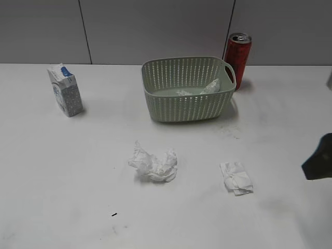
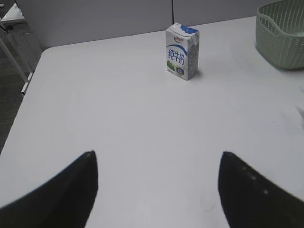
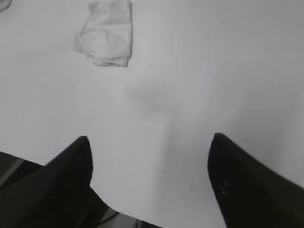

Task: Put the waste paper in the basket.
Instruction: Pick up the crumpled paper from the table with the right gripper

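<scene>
I expect the small flattish wad [image 1: 236,178] to bunch up into a narrow heap with fanned edges when I lift it, because it lies in loose, thin folds [image 1: 238,184].
The pale green basket [image 1: 188,91] stands at the back middle of the white table, with two white paper wads [image 1: 207,88] inside it. Its corner also shows in the left wrist view [image 2: 282,33]. A bulky crumpled wad [image 1: 154,164] lies on the table in front of the basket. A small flattish wad [image 1: 236,178] lies to its right and shows in the right wrist view [image 3: 105,33]. My right gripper [image 3: 149,142] is open and empty above bare table, short of the flattish wad; its dark tip shows in the exterior view [image 1: 319,158]. My left gripper [image 2: 159,156] is open and empty over bare table.
A white-and-blue milk carton [image 1: 65,90] stands at the back left and shows in the left wrist view [image 2: 182,51]. A red drink can [image 1: 237,53] stands just behind the basket's right end. The table's left edge [image 2: 19,114] is near my left gripper.
</scene>
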Available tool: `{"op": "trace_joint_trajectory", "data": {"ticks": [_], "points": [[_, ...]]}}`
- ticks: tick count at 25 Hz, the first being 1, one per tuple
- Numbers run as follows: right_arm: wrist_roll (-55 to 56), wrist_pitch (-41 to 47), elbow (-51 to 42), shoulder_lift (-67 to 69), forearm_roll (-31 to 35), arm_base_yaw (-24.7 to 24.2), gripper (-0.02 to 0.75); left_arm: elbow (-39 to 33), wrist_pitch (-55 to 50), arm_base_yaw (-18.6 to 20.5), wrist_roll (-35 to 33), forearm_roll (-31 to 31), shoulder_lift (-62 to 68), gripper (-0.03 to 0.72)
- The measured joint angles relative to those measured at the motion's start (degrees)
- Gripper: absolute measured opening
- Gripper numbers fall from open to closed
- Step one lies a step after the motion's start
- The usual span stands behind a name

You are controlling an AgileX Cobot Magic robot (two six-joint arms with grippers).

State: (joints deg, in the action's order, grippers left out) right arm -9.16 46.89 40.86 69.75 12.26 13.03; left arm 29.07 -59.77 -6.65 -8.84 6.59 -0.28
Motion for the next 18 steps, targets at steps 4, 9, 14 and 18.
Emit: {"op": "trace_joint_trajectory", "data": {"ticks": [4, 9, 14, 18], "points": [[5.35, -1.99, 5.17, 10.84, -3.64, 8.74, 0.572, 0.0, 0.0, 0.0, 0.0, 0.0, 0.0, 0.575], [11.31, -4.52, 11.61, 23.05, -9.13, 17.69, 0.572, 0.0, 0.0, 0.0, 0.0, 0.0, 0.0, 0.574], [12.79, -6.88, 16.29, 33.1, -10.45, 18.8, 0.572, 0.0, 0.0, 0.0, 0.0, 0.0, 0.0, 0.574], [13.9, -8.71, 16.95, 37.86, -11.58, 18.7, 0.572, 0.0, 0.0, 0.0, 0.0, 0.0, 0.0, 0.574]]}}
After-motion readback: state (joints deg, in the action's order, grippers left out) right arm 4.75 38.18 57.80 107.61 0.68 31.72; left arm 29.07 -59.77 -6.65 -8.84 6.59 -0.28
